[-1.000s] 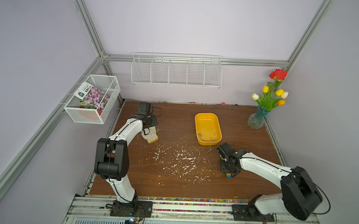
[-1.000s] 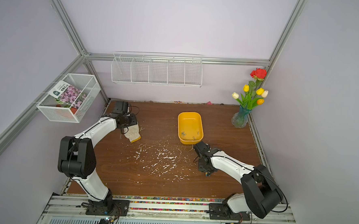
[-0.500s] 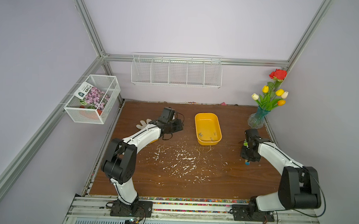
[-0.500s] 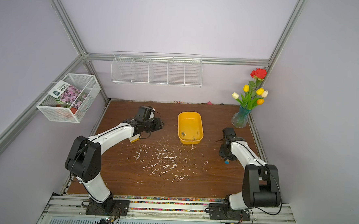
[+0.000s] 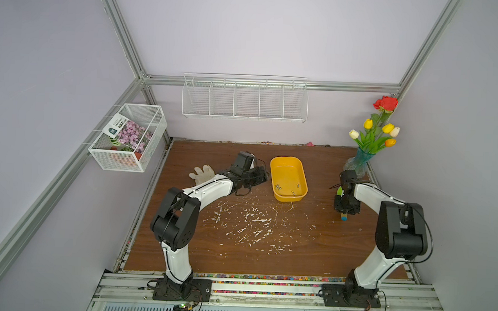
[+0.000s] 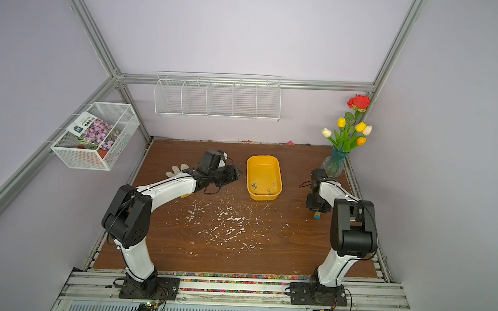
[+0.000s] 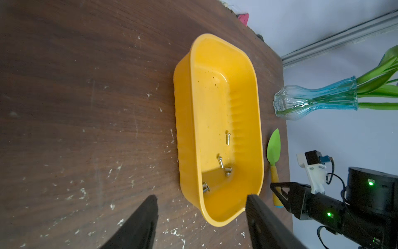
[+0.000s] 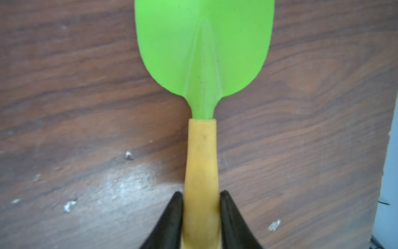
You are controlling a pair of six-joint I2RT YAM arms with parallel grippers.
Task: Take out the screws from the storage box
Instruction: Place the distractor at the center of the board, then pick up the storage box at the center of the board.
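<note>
The storage box with the screws is far back, so my right gripper should first leave the trowel and pull the storage box closer by its rim.
The yellow storage box sits on the brown table, back of centre. Several small silver screws lie in its near end. My left gripper is open just left of the box, its jaws framing the box's near end without touching. My right gripper points down at the right side, shut on the yellow handle of a green trowel that lies on the table.
A white glove lies behind my left forearm. A glass vase with flowers stands at the back right corner. White shreds litter the middle. Wire baskets hang on the walls.
My left arm swung right from the glove to the box and its jaws widened. My right arm carried the trowel from the table's middle to the right side.
</note>
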